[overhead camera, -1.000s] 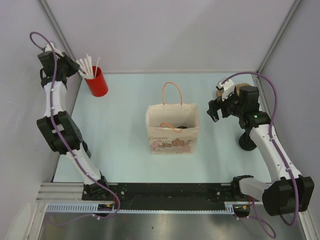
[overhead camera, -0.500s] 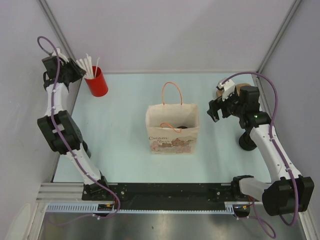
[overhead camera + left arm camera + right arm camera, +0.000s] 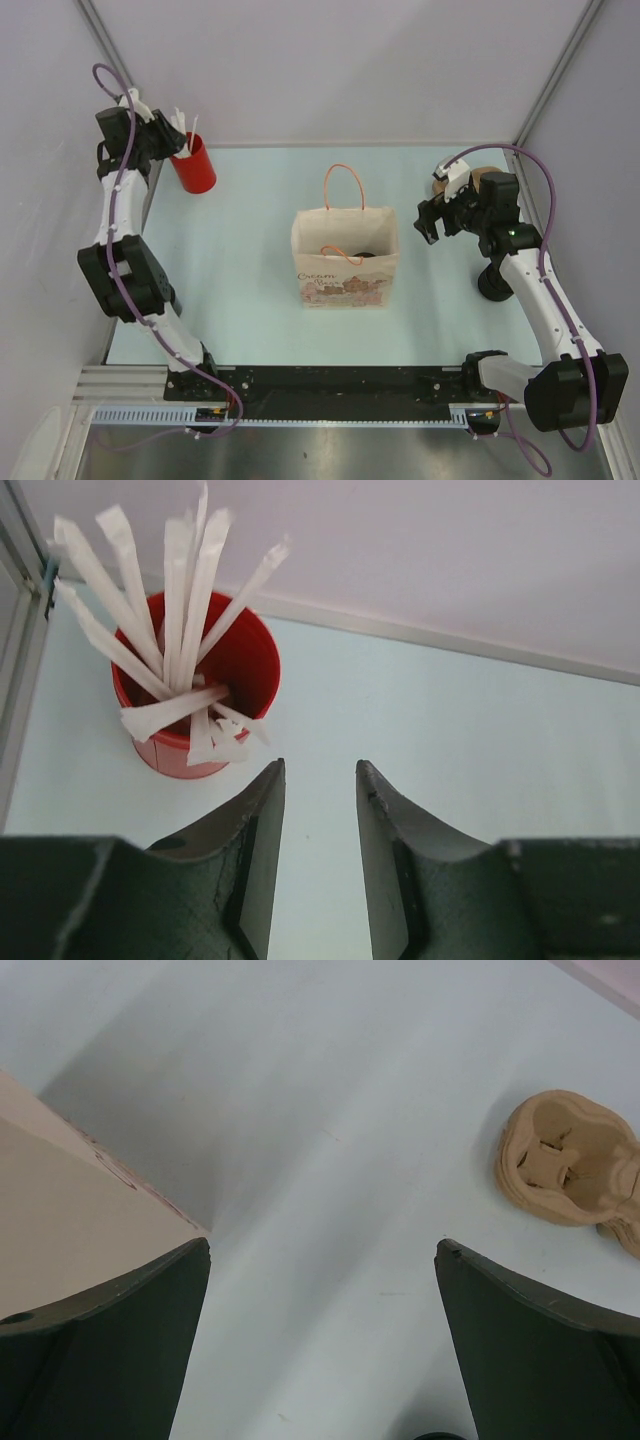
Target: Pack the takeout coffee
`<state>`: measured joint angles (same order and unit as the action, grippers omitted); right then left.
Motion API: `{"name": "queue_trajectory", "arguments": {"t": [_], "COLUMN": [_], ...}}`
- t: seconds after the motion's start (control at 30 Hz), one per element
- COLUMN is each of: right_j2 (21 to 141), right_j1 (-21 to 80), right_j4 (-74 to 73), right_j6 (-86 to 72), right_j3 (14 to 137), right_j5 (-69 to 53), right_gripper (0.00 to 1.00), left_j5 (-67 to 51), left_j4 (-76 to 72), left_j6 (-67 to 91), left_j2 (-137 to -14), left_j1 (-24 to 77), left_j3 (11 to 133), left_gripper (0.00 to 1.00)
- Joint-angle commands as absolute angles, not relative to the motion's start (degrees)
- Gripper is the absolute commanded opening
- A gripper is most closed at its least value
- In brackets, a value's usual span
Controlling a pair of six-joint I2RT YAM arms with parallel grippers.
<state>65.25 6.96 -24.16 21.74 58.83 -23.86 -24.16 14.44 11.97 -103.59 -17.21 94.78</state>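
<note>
The thin straw over the red cup's near rim (image 3: 239,718) is outside my left gripper's open fingers, so I should move across, go down and pinch its tip.
The paper bag (image 3: 345,262) stands upright mid-table with its top open. A small dark round shape (image 3: 364,254) shows inside its mouth; it looks like the takeout coffee, mostly hidden by the bag wall and a handle. My left gripper (image 3: 170,142) hovers at the far left beside the red cup of white straws (image 3: 194,165). In the left wrist view that gripper (image 3: 320,772) is open by a narrow gap with nothing in it, and the red cup (image 3: 205,695) lies just ahead to the left. My right gripper (image 3: 429,222) hangs wide open and empty right of the bag (image 3: 70,1220).
A brown pulp cup carrier (image 3: 482,178) lies at the far right (image 3: 570,1170). A squat black round piece (image 3: 494,284) stands on the table under the right forearm. Walls close the left, far and right sides.
My left gripper has moved up and to the right toward the red cup of straws, and its jaws have parted a little more. The right arm and the bag have not moved.
</note>
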Motion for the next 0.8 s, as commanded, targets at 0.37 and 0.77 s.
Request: {"name": "queue_trajectory", "arguments": {"t": [0.37, 0.77], "right_j2": [64.5, 65.0], "right_j1": [6.7, 6.8], "right_j4": [-23.6, -23.8], "right_j6": [22.6, 22.8], "right_j3": [58.8, 58.8], "right_j5": [-24.9, -24.8], "right_gripper": [1.00, 0.99], "left_j5": [-20.8, -11.2], "left_j4": [12.2, 12.5], "left_j6": [10.4, 6.9], "left_j2": [-105.6, -106.5], "left_j1": [-12.5, -9.9], "left_j3": [99.6, 100.8], "left_gripper": [0.42, 0.42]}}
